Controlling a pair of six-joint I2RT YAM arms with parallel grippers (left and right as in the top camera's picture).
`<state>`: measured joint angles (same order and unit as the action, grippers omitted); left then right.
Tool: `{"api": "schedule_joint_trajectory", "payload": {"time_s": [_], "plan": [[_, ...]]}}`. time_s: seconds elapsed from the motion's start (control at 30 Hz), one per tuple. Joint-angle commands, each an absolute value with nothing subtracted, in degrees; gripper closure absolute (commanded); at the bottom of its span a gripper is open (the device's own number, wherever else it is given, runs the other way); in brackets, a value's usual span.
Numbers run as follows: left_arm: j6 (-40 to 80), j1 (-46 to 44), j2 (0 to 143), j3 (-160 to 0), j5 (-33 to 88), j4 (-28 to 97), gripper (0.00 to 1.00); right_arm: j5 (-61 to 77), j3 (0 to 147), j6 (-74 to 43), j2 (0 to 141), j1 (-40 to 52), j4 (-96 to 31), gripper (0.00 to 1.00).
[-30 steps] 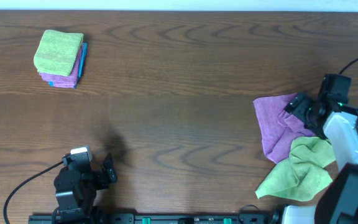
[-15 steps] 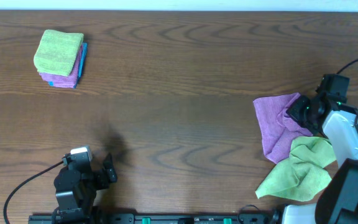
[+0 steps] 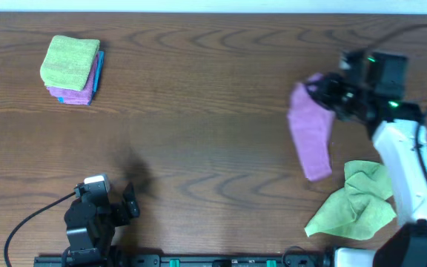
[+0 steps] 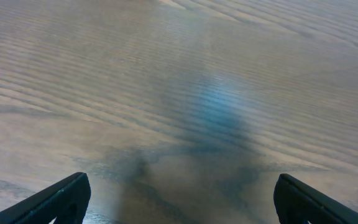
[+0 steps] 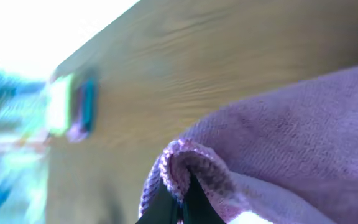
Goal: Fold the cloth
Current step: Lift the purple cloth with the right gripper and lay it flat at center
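Note:
My right gripper keeps swinging the purple cloth (image 3: 311, 139) to the wood ahead (image 3: 206, 152) until the cloth spreads, because the cloth hangs free by its hem and the wood is open.
A purple cloth (image 3: 308, 132) hangs in a long drape over the right part of the table, lifted by its top edge. My right gripper (image 3: 323, 90) is shut on that edge; in the right wrist view the hem of the purple cloth (image 5: 185, 167) is pinched between the two dark fingertips (image 5: 180, 208). A crumpled green cloth (image 3: 356, 202) lies on the table at the front right, below the right arm. My left gripper (image 3: 130, 202) rests near the front left edge, open, its fingers (image 4: 61, 198) wide apart over bare wood with nothing between them.
A stack of folded cloths (image 3: 71, 68), green on top with purple and blue beneath, sits at the back left; it shows blurred in the right wrist view as the stack (image 5: 73, 106). The brown wooden table (image 3: 199, 119) runs between the two arms.
My right gripper has shut on the purple cloth's edge and lifted it up and toward the back left, so the cloth now hangs stretched. The left arm has not moved.

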<state>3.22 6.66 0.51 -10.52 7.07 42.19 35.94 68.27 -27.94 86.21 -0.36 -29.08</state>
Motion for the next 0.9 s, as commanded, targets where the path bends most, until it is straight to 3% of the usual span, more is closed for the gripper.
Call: {"api": "schedule_joint_trajectory", "payload": {"time_s": [0.0,0.17,0.3,0.47,0.5,0.53,0.87], "plan": [[3.9,6.8,0.2,-9.5,6.4,43.0,0.05,40.6,72.5,-28.9,85.3,9.0,-27.2,0.99],[3.8,6.8,0.2,-9.5,6.4,43.0,0.05,42.0,80.4,-31.7,85.3,22.1,-22.5,0.99],[3.9,6.8,0.2,-9.5,6.4,43.0,0.05,43.0,87.7,-31.0,85.3,25.2,-25.1,0.99],[3.8,6.8,0.2,-9.5,6.4,43.0,0.05,17.2,89.5,-34.9,85.5,18.5,-44.0,0.98],[3.8,6.8,0.2,-9.5,6.4,43.0,0.05,11.2,89.4,-38.0,85.9,16.6,-49.0,0.34],[3.9,6.8,0.2,-9.5,6.4,43.0,0.05,8.2,89.4,-38.7,86.3,15.2,-52.2,0.01],[3.9,6.8,0.2,-9.5,6.4,43.0,0.05,7.7,88.7,-24.0,87.4,12.2,-60.2,0.01]]}}
